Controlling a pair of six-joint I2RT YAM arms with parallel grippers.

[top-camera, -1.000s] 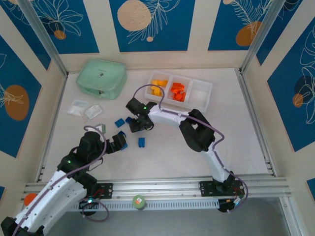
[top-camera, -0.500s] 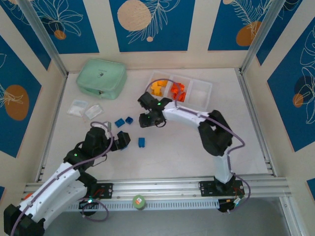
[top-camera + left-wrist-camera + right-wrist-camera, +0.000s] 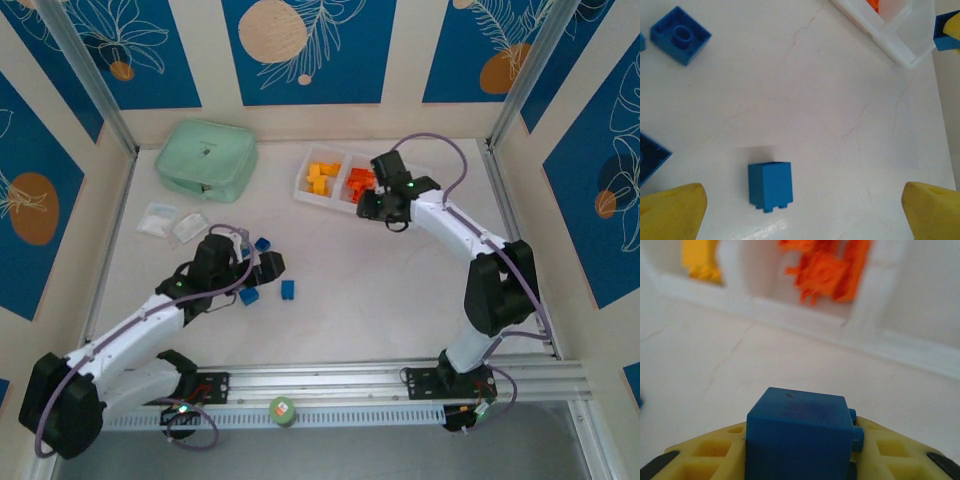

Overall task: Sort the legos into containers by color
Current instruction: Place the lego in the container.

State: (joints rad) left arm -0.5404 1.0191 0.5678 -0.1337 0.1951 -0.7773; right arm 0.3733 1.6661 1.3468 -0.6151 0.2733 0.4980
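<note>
Next, I pull my left gripper back to make room, because it crowds the upright blue lego point(image 3: 287, 290) where my right gripper must come next.
My right gripper point(image 3: 376, 205) hangs at the near edge of the white tray point(image 3: 303, 192), shut on a blue lego point(image 3: 796, 426) between its yellow fingers point(image 3: 700, 457). In the right wrist view, the tray's compartments lie just ahead: yellow legos point(image 3: 700, 260) on the left, orange legos point(image 3: 826, 269) in the middle, a bare one point(image 3: 927, 295) on the right. My left gripper point(image 3: 271, 266) is open and holds nothing. It hovers over loose blue legos point(image 3: 288, 289), one of them on its side point(image 3: 770, 184) between its fingers point(image 3: 675, 210) and another farther off point(image 3: 680, 35).
A mint green lidded box point(image 3: 205, 160) stands at the back left, with two small clear bags point(image 3: 172, 223) in front of it. More blue legos point(image 3: 262, 243) lie by the left arm. The tray's near corner point(image 3: 900, 50) reaches into the left wrist view.
The right gripper has carried the blue lego from mid-table back and to the right, up to the tray. The left gripper has moved right, over the loose blue legos.
</note>
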